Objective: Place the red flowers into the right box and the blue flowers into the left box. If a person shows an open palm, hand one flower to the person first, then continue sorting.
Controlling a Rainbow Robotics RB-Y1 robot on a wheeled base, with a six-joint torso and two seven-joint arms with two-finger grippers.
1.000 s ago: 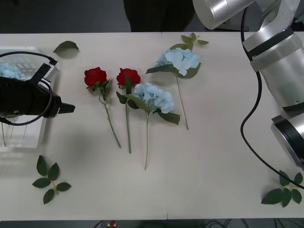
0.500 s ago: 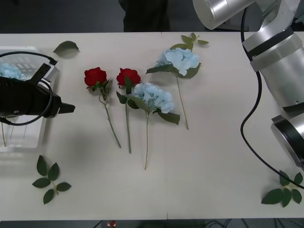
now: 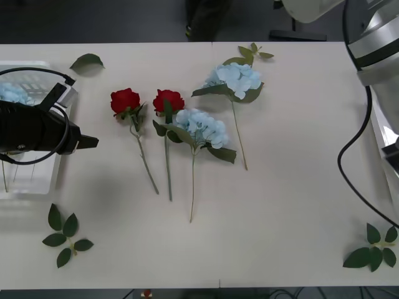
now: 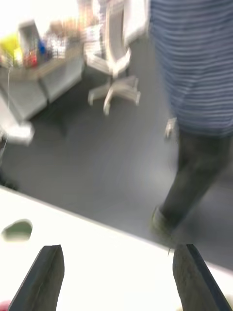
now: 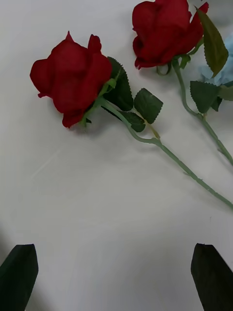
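Observation:
The back leaf sprig (image 3: 247, 53) looks yellower than the farther blue flower's dark leaves (image 3: 212, 90), so I expect the sprig to stay put when I lift the flower.
Two red flowers (image 3: 125, 99) (image 3: 168, 99) lie side by side mid-table; the left wrist view has them close up (image 5: 73, 80) (image 5: 165, 29). Right of them lie two blue flowers (image 3: 202, 126) (image 3: 237, 78). Another blue flower (image 3: 12, 93) lies in the left box (image 3: 31, 184). My left gripper (image 3: 87, 142) (image 5: 116, 279) hovers open just beside that box, pointing at the nearer rose. My right gripper (image 4: 116, 277) is open and holds nothing, raised near the table's far edge. A strip of the right box (image 3: 388, 134) is at the right edge. A person (image 4: 199, 73) stands beyond the table, one hand hanging down.
Loose leaf sprigs lie at the front left (image 3: 62, 235), front right (image 3: 374, 249), back left (image 3: 87, 60) and back middle (image 3: 252, 51). A black cable (image 3: 349, 168) loops over the right side of the table. Behind are an office chair (image 4: 116, 63) and a cluttered desk.
My right arm has swung up and away to the right, uncovering the table's right edge. The person behind the table has stepped to the right. The left arm and the flowers have not moved.

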